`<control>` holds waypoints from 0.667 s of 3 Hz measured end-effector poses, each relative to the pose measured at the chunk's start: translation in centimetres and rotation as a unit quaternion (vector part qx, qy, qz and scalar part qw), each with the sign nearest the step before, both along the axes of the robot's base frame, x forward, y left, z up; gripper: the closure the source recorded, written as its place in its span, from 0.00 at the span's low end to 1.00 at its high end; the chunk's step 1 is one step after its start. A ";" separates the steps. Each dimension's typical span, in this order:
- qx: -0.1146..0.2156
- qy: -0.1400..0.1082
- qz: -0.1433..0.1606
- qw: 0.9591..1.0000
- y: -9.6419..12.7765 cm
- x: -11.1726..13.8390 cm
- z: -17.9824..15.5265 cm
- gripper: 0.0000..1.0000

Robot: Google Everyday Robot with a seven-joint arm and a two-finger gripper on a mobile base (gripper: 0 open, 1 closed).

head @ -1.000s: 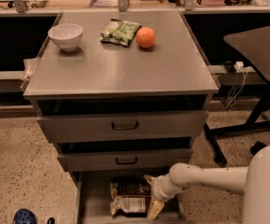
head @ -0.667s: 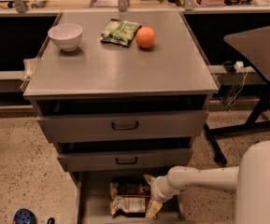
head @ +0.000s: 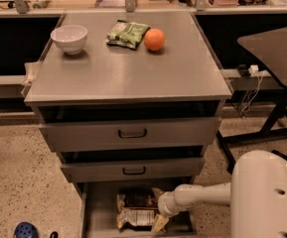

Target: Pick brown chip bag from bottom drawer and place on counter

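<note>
My gripper is at one end of the brown chip bag (head: pixel 157 220). I expect the bag's loose end (head: pixel 124 217) to sag and hang at a slant when I lift it.
The brown chip bag (head: pixel 134 208) lies crinkled in the open bottom drawer (head: pixel 100 208), dark brown part at the back, pale cream part at the front. My gripper (head: pixel 159 213) reaches in from the right, low in the drawer at the bag's right end, one cream fingertip (head: pixel 158 224) against the bag's front right corner. My white arm (head: pixel 205 195) runs off to the right. The grey counter (head: pixel 128 73) above holds other things.
On the counter stand a white bowl (head: pixel 69 37), a green snack bag (head: pixel 127 33) and an orange (head: pixel 154 39). Two handled drawers (head: pixel 128 133) above the bottom drawer stand slightly open. A dark side table (head: pixel 277 46) is at the right. A blue object (head: pixel 26 230) lies on the floor.
My arm's near bulk has grown larger in view at the right. The gripper stays at the bag's right end in the drawer. The bag has not visibly moved.
</note>
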State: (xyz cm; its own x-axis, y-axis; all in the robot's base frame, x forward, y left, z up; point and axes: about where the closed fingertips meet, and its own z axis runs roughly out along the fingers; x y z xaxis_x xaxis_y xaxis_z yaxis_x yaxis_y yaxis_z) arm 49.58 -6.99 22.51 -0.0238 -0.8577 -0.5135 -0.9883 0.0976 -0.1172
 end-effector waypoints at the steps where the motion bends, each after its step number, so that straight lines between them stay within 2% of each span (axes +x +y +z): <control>1: 0.027 0.004 0.006 1.000 0.7 0.2 -2.6 0.00; 2: 0.059 0.019 0.025 0.998 1.6 0.4 -5.8 0.02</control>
State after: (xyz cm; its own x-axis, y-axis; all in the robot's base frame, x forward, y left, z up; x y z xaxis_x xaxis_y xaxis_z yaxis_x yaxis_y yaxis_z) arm 49.94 -5.41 16.72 -0.0035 -0.7923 -0.6101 -0.9959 0.0581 -0.0697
